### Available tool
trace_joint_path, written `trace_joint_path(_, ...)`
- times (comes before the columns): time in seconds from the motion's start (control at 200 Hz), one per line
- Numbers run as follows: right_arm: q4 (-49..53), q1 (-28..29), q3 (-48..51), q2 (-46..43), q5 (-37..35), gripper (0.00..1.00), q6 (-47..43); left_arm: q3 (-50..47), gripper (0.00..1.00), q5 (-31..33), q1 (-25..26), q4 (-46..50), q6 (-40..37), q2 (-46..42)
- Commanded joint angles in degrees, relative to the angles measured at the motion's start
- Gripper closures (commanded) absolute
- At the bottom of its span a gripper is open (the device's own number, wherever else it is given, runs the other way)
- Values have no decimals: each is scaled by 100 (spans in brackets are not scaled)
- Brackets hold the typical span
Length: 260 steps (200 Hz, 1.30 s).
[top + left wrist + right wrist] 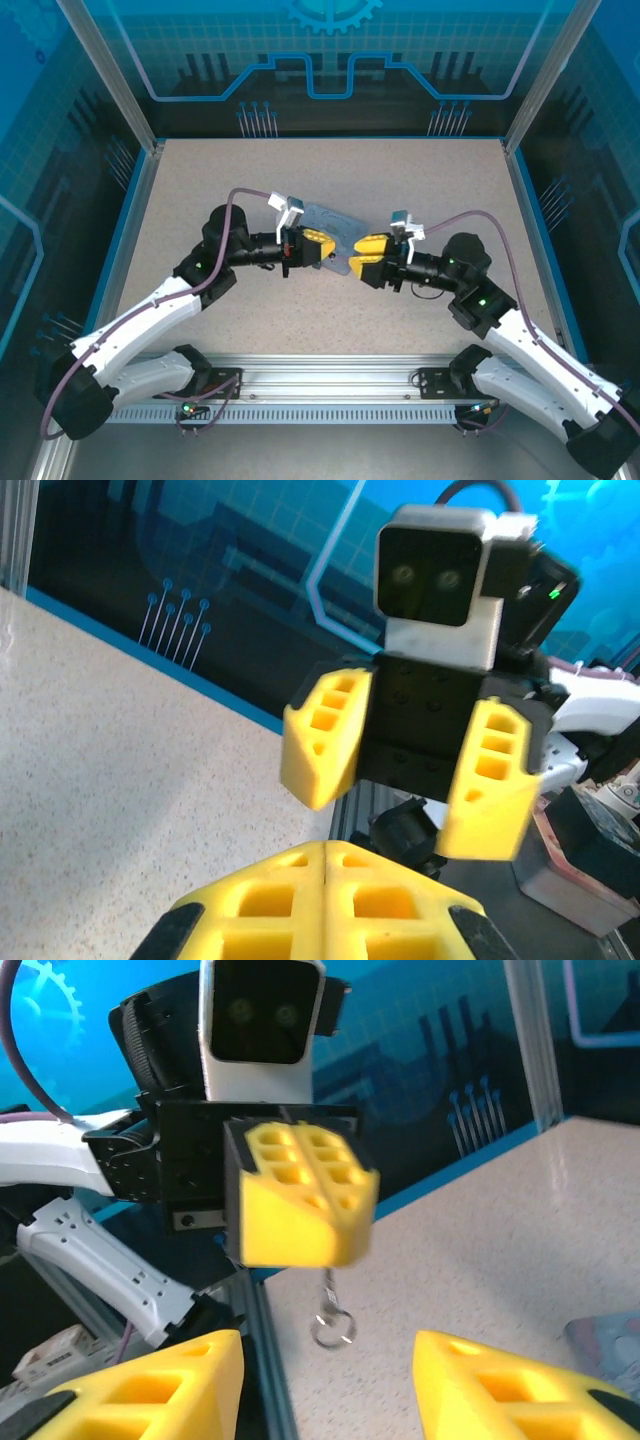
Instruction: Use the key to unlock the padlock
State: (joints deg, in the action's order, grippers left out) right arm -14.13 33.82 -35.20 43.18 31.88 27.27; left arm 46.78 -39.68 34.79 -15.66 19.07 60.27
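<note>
The robot's right gripper should take the key by its hanging ring (333, 1329) before it unlocks the padlock, because the left gripper's fingers cover the key's blade (328, 1276).
My left gripper (320, 246) is shut, its yellow fingers pressed flat together (327, 852). In the right wrist view, a thin metal link with a small ring (331, 1326) hangs below the left gripper (304, 1215). This is the key's ring, and the key's blade is hidden between the pads. My right gripper (360, 257) faces it a short way off, open with nothing between its fingers (328, 1355). Seen from the left wrist, the right gripper's (405, 780) two yellow fingers stand wide apart. The padlock is out of view.
A pale blue tin (331, 216) lies on the speckled table just behind the two grippers, and its corner (606, 1346) shows in the right wrist view. The aluminium rail (330, 370) runs along the near edge, with glass walls on the other sides.
</note>
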Motion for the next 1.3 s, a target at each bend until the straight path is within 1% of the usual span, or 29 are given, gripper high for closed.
trace_joint_path(0.0,-1028,-174,206,-84,371,51,569,269,100,48,70,17,-129,-100)
trace_joint_path(0.205,-1501,-124,173,220,547,51,932,359,100,81,130,21,-138,-51)
trace_joint_path(0.55,-1522,250,-74,762,503,56,798,355,100,180,159,30,-152,8)
trace_joint_path(0.79,-1332,387,-254,1000,521,62,644,355,100,257,167,69,-176,20)
trace_joint_path(1.011,-1392,479,-351,1118,559,67,631,343,100,314,169,64,-175,37)
trace_joint_path(1.296,-1374,546,-325,1168,535,74,614,317,100,543,168,80,-150,34)
